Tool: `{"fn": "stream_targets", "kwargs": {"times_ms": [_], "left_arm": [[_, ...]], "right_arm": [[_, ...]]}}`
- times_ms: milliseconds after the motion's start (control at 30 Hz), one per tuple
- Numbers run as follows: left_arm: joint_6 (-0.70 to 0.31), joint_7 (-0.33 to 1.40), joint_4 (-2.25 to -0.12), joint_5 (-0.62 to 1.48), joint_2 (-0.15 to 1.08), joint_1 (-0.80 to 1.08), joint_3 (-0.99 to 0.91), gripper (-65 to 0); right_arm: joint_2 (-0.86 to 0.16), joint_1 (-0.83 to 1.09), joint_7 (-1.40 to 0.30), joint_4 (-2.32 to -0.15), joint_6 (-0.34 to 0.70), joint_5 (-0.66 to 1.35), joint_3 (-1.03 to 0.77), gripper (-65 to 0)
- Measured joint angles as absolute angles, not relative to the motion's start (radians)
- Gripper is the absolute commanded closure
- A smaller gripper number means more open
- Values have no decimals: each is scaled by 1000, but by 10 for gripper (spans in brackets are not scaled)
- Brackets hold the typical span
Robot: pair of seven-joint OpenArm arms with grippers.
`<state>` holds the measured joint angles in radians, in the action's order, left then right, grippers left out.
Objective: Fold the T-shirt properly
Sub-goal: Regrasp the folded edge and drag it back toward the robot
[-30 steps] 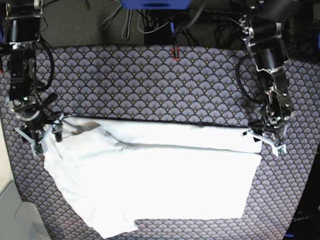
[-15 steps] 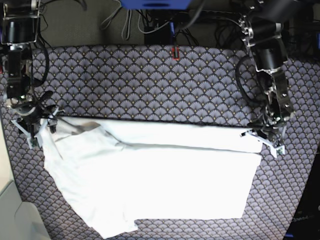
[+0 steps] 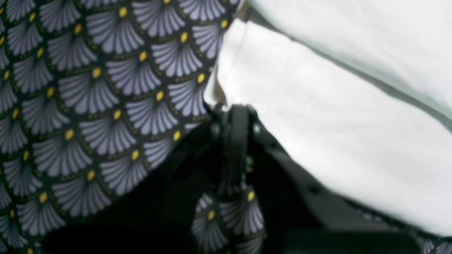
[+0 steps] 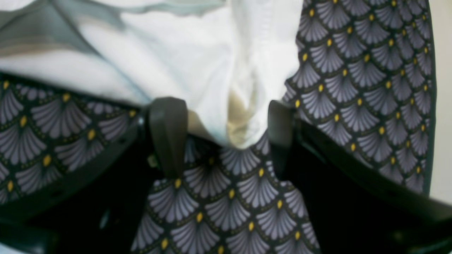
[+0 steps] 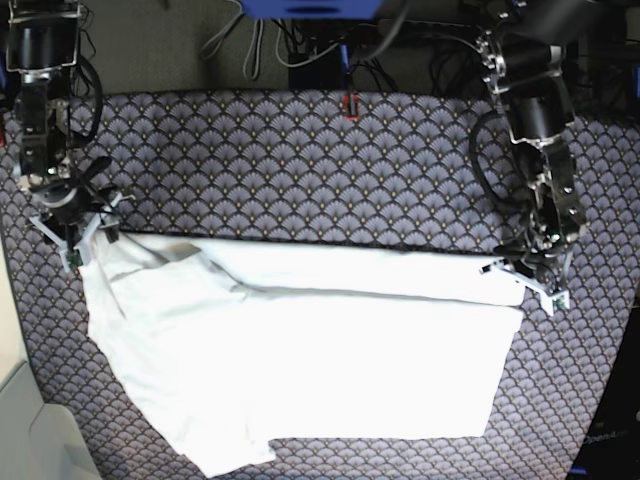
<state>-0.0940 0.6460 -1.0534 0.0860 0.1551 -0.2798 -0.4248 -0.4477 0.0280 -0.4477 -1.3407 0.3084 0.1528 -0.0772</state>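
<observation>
My open right gripper, with the T-shirt's near corner (image 4: 244, 129) loose in it, should pinch this corner (image 4: 231, 132) before it pulls the T-shirt back with my left gripper.
The white T-shirt (image 5: 300, 350) lies flat on the patterned cloth, with its near strip folded over along a long crease. In the base view my left gripper (image 5: 520, 278) sits on the right, at the shirt's near corner on that side. The left wrist view shows this gripper (image 3: 236, 118) shut, its tips pinching the T-shirt (image 3: 317, 106) at its edge. My right gripper (image 5: 88, 243) stands at the shirt's other near corner, on the left of the base view. Seen from the right wrist, that gripper (image 4: 224, 132) is open, and a corner of the T-shirt (image 4: 226, 70) hangs between its fingers (image 4: 167, 134) without being clamped.
A fan-patterned tablecloth (image 5: 300, 170) covers the table. Cables and a blue object (image 5: 310, 8) run along the near edge, near a small red item (image 5: 349, 105). A pale box corner (image 5: 20, 420) shows at the lower left.
My left gripper has closed at the shirt's right corner. My right gripper, still open, has moved toward the near edge of the table at the left corner. The shirt has barely shifted.
</observation>
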Motion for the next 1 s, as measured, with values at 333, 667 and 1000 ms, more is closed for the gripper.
{"fn": "stream_targets", "kwargs": {"times_ms": [333,667,1000], "left_arm": [[-94,646,-1053,86,155,-280,-425,-4],[-95,646,-1054,82,155,-280,-424,-4],[-98,731,-1105,86,157,-263,-423,-4]], "right_arm": [[-448,26,-392,-1281,308,157,-76,-284],[-449,15,-359,-1247,316,161,-73,-1],[-473,118,-386,-1450,314,153,-78,0]]}}
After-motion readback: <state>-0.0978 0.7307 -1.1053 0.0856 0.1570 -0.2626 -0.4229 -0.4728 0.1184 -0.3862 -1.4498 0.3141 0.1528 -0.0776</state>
